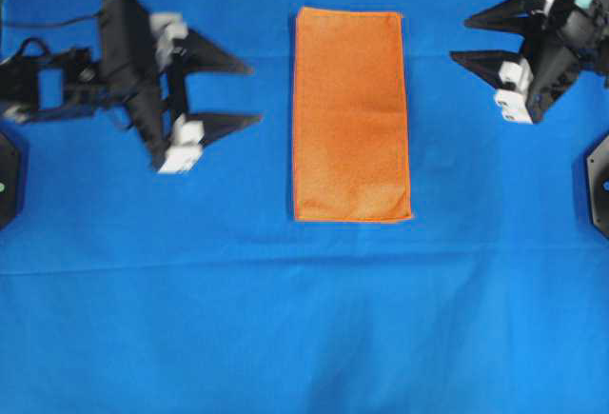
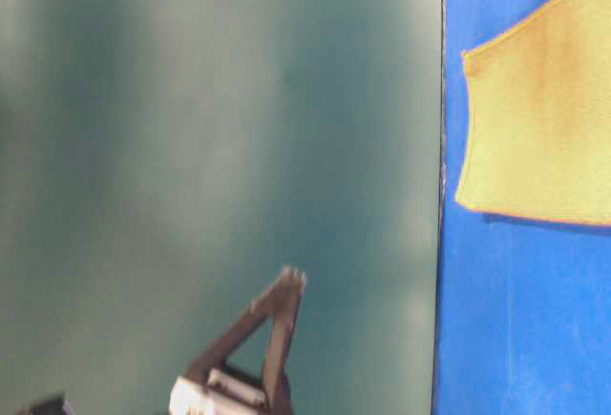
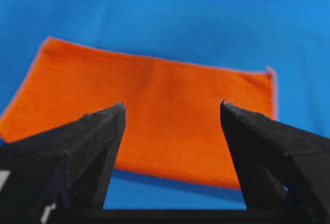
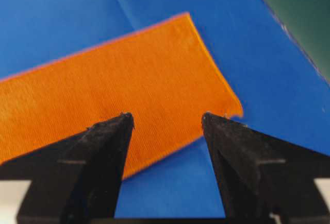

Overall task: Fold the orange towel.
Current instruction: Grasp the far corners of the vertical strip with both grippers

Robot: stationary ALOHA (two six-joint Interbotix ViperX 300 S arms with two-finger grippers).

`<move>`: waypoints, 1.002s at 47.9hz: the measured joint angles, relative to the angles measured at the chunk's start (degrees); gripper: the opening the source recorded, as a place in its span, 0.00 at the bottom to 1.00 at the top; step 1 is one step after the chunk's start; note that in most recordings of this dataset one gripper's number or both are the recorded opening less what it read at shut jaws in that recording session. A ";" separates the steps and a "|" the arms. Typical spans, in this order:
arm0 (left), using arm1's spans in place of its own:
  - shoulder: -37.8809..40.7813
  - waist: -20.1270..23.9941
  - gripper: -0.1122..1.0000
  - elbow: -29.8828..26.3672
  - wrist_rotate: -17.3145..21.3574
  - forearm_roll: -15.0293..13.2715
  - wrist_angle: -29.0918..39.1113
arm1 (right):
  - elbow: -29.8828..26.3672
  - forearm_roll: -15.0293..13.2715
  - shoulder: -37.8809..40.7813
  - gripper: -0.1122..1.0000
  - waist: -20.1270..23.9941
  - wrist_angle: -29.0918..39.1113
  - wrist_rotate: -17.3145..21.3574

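Note:
The robot's open left gripper should reach next until its fingers are on either side of the orange towel's far corner [image 1: 304,14], since the blue cloth [image 1: 273,45] lies clear between the gripper and that corner.
The orange towel [image 1: 351,115] lies flat on the blue cloth as a tall, narrow rectangle, folded in half, in the middle of the overhead view. It also shows in the left wrist view [image 3: 154,110], the right wrist view [image 4: 118,90] and the table-level view [image 2: 539,129]. My left gripper [image 1: 255,93] is open and empty, left of the towel, apart from it and above the cloth. My right gripper [image 1: 459,39] is open and empty, right of the towel's far end, apart from it. Both point at the towel.
The large blue cloth [image 1: 304,319] covers the table. A dark green wall [image 2: 210,148] lies beyond its far edge. Black arm bases stand at the left edge [image 1: 8,176] and the right edge [image 1: 599,181].

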 measured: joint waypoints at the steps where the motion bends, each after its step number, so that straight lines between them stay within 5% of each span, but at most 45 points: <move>1: 1.05 0.70 0.72 -0.97 0.09 0.00 0.00 | -0.44 0.00 0.79 0.64 -0.62 -0.44 0.00; 23: 27.25 12.83 0.79 -16.08 0.09 0.00 -2.72 | -9.40 -1.76 27.25 0.66 -11.69 -8.70 -0.97; 35: 36.21 16.61 0.80 -19.34 0.00 0.09 -5.54 | -12.92 -1.76 39.81 0.67 -13.80 -14.33 -0.88; 48: 41.57 18.63 0.76 -21.71 -0.18 0.00 -5.71 | -15.38 -1.76 45.09 0.67 -14.50 -14.59 -0.88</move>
